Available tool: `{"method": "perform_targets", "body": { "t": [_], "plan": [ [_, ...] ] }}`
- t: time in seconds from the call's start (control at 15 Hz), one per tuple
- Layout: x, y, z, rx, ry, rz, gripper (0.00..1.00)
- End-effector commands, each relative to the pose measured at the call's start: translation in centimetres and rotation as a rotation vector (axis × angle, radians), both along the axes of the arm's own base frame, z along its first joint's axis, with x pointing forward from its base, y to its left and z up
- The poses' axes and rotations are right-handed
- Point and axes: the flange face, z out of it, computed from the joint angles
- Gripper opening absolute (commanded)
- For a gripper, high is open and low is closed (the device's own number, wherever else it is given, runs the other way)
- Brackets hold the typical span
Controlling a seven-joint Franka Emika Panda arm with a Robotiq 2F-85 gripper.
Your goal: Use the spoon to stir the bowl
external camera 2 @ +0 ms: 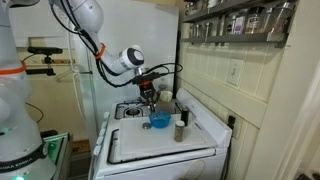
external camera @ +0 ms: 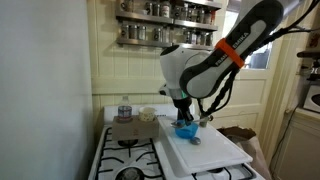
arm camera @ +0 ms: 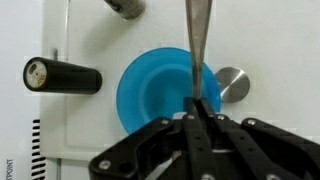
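Note:
My gripper should keep moving the spoon away from the blue bowl and let go of it on the white board, because the white board is open beside the bowl.
The blue bowl sits on a white board; it also shows in both exterior views. My gripper is right above the bowl and shut on the slim metal spoon, whose handle runs from the jaws across the bowl toward the top of the wrist view. In the exterior views the gripper hangs directly over the bowl. The spoon's bowl end is visible in exterior view 1, just left of the jaws.
A black cylinder stands on the board next to the bowl. A round metal lid sits on the bowl's other side. A metal object stands at the top edge. A gas stove adjoins the board. A tall shaker stands near the bowl.

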Motion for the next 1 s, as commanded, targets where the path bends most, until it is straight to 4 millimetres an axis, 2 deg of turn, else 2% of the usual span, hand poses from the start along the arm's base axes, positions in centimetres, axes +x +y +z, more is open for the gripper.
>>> {"method": "perform_targets", "body": {
  "t": [0.0, 0.53, 0.93],
  "plan": [
    [-3.1, -0.6, 0.3, 0.103, -0.040, -0.025, 0.02],
    [-5.5, -1.2, -2.5, 0.230, 0.026, -0.047, 0.02],
    [-6.7, -2.9, -4.6, 0.279, 0.129, -0.085, 0.02]
  ]
}}
